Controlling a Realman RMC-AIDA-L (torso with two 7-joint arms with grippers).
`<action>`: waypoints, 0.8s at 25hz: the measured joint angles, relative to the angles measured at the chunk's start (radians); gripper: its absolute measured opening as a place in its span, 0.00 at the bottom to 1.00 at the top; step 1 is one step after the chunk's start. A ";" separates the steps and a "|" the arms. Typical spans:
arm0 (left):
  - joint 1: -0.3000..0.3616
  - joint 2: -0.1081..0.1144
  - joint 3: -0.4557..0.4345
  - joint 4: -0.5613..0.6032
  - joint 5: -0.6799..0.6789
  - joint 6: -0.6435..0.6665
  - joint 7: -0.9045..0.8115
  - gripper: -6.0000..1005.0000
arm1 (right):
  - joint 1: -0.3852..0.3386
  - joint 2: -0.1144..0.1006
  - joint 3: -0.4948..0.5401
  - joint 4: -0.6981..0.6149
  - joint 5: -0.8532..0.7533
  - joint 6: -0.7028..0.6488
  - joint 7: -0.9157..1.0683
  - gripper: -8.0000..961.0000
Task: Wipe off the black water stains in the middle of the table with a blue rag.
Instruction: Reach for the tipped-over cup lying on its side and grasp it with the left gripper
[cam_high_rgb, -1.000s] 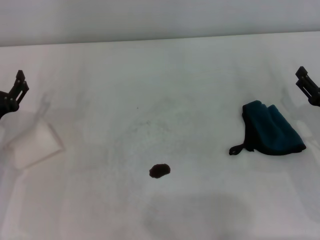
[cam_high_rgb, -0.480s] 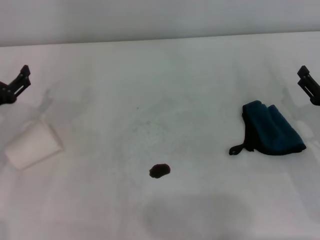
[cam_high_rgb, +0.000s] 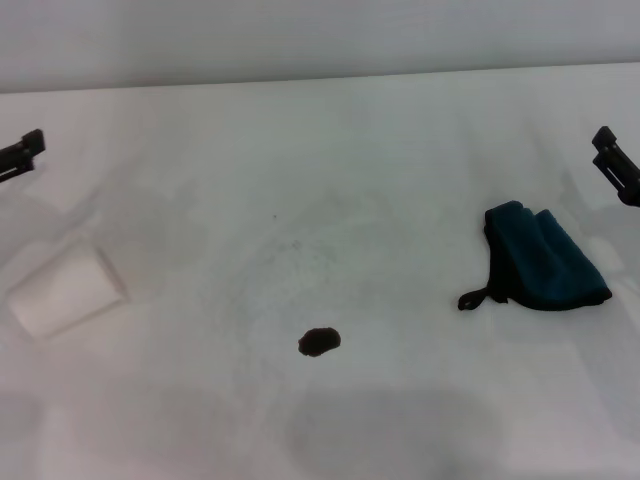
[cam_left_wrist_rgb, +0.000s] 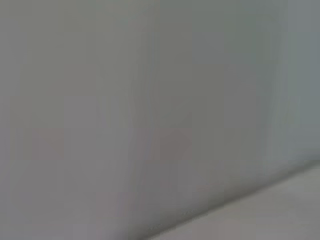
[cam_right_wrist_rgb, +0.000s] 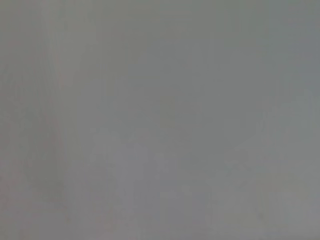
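The white cup is lying on its side with its opening (cam_high_rgb: 108, 270) toward the middle of the table. Next, my left gripper comes back, takes hold of the cup (cam_high_rgb: 60, 292) and sets it upright first.
The black water stain (cam_high_rgb: 319, 342) is a small dark oval blotch on the white table (cam_high_rgb: 330, 180), a little in front of its middle. The blue rag (cam_high_rgb: 545, 258) lies crumpled at the right, its black loop tag (cam_high_rgb: 474, 298) pointing towards the stain. My right gripper (cam_high_rgb: 601, 146) hovers at the right edge, just beyond the rag and apart from it, open and empty. My left gripper (cam_high_rgb: 24, 150) is at the far left edge, mostly out of view. The right wrist view shows only blank grey, the left one also the table's far edge.
A white cup (cam_high_rgb: 65, 292) lies on its side at the left of the table, below my left gripper. The table's far edge (cam_high_rgb: 320, 78) meets a plain grey wall. A few tiny dark specks (cam_high_rgb: 276, 215) dot the middle.
My left gripper has drawn up and out towards the left edge, away from the cup. The right gripper, rag and stain have stayed put.
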 joint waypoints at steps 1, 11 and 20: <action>-0.019 0.005 0.000 -0.055 0.051 0.036 -0.037 0.87 | 0.000 0.000 0.000 0.000 0.000 0.001 0.005 0.88; -0.216 0.067 0.003 -0.415 0.598 0.332 -0.202 0.87 | 0.004 0.000 0.001 -0.001 0.000 0.006 0.025 0.88; -0.327 0.083 0.005 -0.429 0.872 0.362 -0.140 0.87 | 0.008 0.001 -0.006 0.001 -0.001 0.010 0.026 0.88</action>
